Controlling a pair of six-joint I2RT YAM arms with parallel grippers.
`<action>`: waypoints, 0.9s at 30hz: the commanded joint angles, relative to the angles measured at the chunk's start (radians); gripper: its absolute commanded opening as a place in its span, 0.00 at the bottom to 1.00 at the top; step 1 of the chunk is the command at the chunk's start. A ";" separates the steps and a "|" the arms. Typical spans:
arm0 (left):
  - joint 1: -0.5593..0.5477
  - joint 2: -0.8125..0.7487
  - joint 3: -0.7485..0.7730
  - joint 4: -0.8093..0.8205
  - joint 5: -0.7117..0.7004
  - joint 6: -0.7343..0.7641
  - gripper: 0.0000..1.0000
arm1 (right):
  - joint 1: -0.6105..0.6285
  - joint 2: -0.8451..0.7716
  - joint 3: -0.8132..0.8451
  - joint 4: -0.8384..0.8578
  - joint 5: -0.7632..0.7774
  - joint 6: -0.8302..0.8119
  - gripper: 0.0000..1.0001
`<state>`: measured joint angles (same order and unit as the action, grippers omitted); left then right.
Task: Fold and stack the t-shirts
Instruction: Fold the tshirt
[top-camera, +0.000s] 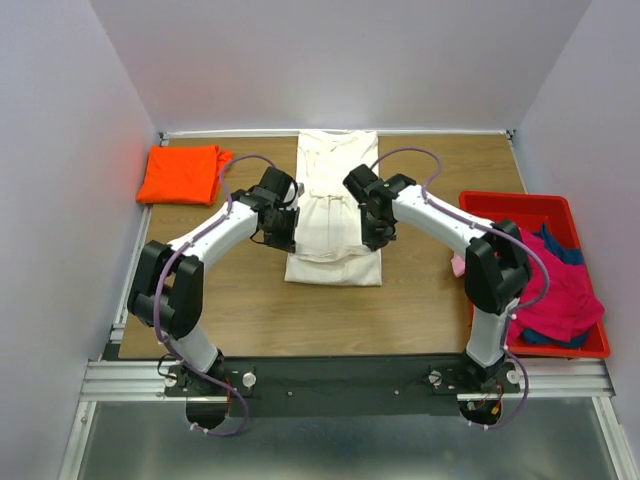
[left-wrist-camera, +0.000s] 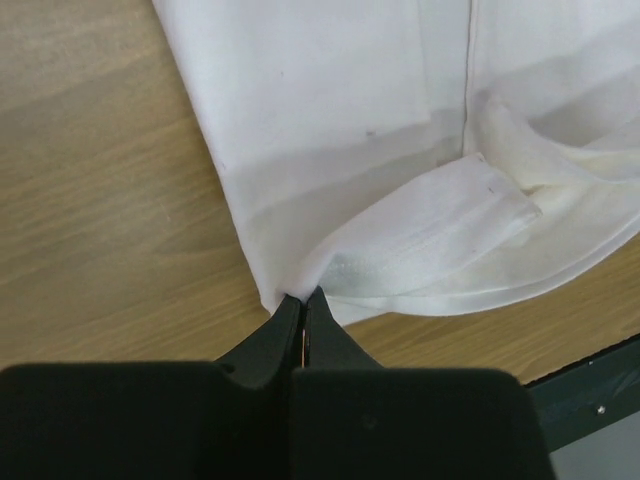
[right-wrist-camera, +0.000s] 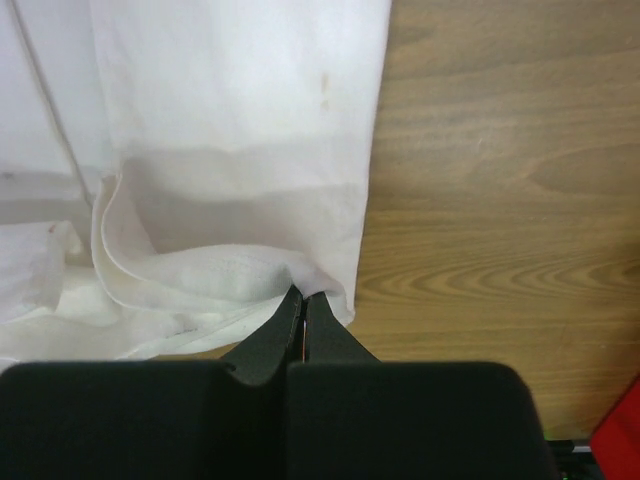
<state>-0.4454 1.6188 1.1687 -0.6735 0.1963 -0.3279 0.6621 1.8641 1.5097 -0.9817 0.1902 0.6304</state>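
The pinched corner is in line with the t-shirt's side edge (right-wrist-camera: 368, 180). My right gripper should keep going toward the t-shirt's far end (top-camera: 355, 147) and let go once the fold lies flat.
The cream-white t-shirt (top-camera: 335, 215) lies lengthwise in the middle of the table, folded narrow. My left gripper (top-camera: 283, 232) is shut on its left edge, pinching a cloth corner (left-wrist-camera: 300, 292). My right gripper (top-camera: 377, 235) is shut on its right edge, pinching the cloth (right-wrist-camera: 303, 288). Both hold the near part of the shirt (left-wrist-camera: 420, 230) lifted and folded over the rest (right-wrist-camera: 240, 150). A folded orange t-shirt (top-camera: 181, 174) lies at the back left. Magenta (top-camera: 560, 290), dark blue (top-camera: 566, 245) and pale pink (top-camera: 457, 265) shirts lie in and beside the bin.
A red plastic bin (top-camera: 515, 207) stands at the right edge of the table. White walls enclose the table on three sides. Bare wood (top-camera: 260, 310) shows in front of the shirt, and a black mounting rail (top-camera: 340, 375) runs along the near edge.
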 joint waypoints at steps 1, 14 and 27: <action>0.023 0.058 0.080 0.015 -0.008 0.046 0.00 | -0.028 0.059 0.085 -0.023 0.074 -0.064 0.00; 0.093 0.297 0.364 0.009 0.020 0.053 0.00 | -0.122 0.233 0.331 -0.025 0.094 -0.210 0.00; 0.172 0.519 0.651 -0.032 0.094 0.052 0.00 | -0.203 0.415 0.601 -0.046 0.074 -0.304 0.00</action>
<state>-0.2905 2.0937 1.7760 -0.6868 0.2382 -0.2878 0.4839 2.2318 2.0537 -0.9997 0.2493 0.3660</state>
